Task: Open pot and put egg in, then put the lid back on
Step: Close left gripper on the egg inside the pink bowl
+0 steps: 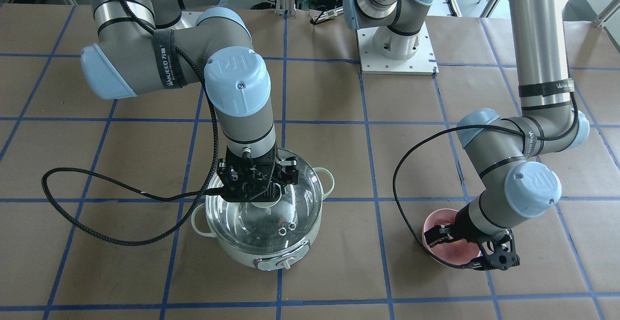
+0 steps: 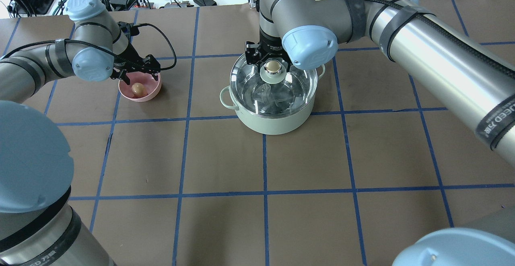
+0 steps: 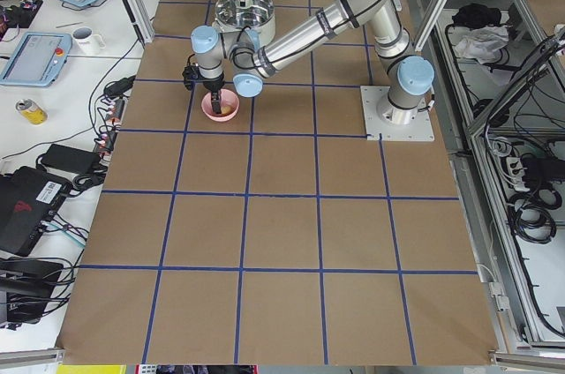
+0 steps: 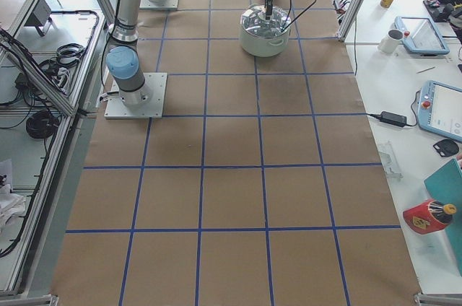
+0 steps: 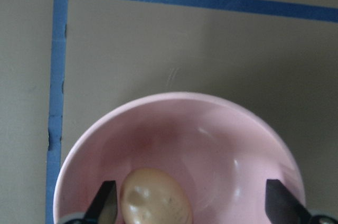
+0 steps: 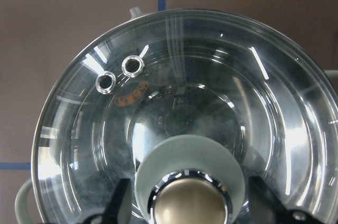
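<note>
Only shiny rings can be seen through the glass lid. I should expect the mint-green pot to be empty when I take the glass lid off.
The mint-green pot stands mid-table with the glass lid on it. My right gripper is down over the lid's tan-topped knob, open, with one finger on each side of the knob and small gaps showing. The tan egg lies in a pink bowl. My left gripper is open, lowered into the bowl; the egg lies between the fingers, close to the left one. In the front-facing view the egg is hidden behind the left gripper.
The table is brown paper with a blue tape grid. The right arm's black cable loops in the air beside the pot. The left arm's base plate sits at the robot's side of the table.
</note>
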Robot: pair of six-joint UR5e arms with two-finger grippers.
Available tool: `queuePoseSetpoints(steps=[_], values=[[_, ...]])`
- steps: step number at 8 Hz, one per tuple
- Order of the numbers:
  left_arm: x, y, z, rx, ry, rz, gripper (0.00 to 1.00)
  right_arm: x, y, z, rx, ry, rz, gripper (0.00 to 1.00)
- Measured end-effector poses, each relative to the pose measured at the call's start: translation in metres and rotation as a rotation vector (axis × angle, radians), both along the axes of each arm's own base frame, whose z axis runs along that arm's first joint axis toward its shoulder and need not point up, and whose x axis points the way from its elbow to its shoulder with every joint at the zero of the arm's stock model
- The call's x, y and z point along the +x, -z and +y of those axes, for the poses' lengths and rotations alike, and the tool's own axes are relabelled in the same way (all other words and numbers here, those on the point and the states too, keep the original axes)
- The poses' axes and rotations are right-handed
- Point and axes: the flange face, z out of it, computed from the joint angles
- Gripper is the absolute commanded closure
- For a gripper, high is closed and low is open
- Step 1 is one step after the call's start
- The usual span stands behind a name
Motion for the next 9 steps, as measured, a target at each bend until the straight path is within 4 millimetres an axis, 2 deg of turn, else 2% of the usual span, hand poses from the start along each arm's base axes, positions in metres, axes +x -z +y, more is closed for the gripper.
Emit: queuePoseSetpoints(steps=[2, 3, 4, 6, 7, 8, 9], values=[[0.0, 0.007, 0.001, 0.012, -0.002, 0.002, 0.04, -0.002, 0.0, -0.002, -0.006, 0.007, -0.002, 0.19], [0.0, 0.009, 0.001, 0.016, -0.001, 0.002, 0.12, -0.002, 0.0, -0.002, -0.005, 0.012, -0.004, 0.2], [0.0, 0.011, 0.002, 0.024, -0.001, 0.002, 0.12, -0.002, 0.0, -0.002, -0.005, 0.016, -0.006, 0.22], [-0.001, 0.017, 0.005, 0.042, 0.002, 0.003, 0.3, -0.002, 0.002, -0.001, -0.002, 0.012, -0.006, 0.31], [-0.001, 0.018, 0.006, 0.046, 0.005, 0.004, 0.46, -0.002, 0.002, -0.001, -0.001, 0.008, -0.005, 0.33], [-0.001, 0.018, 0.006, 0.047, 0.006, 0.005, 0.53, -0.002, 0.002, 0.0, 0.0, 0.005, -0.004, 0.4], [-0.001, 0.018, 0.006, 0.047, 0.005, 0.006, 0.59, -0.002, 0.002, 0.0, 0.0, 0.003, -0.003, 0.51]])
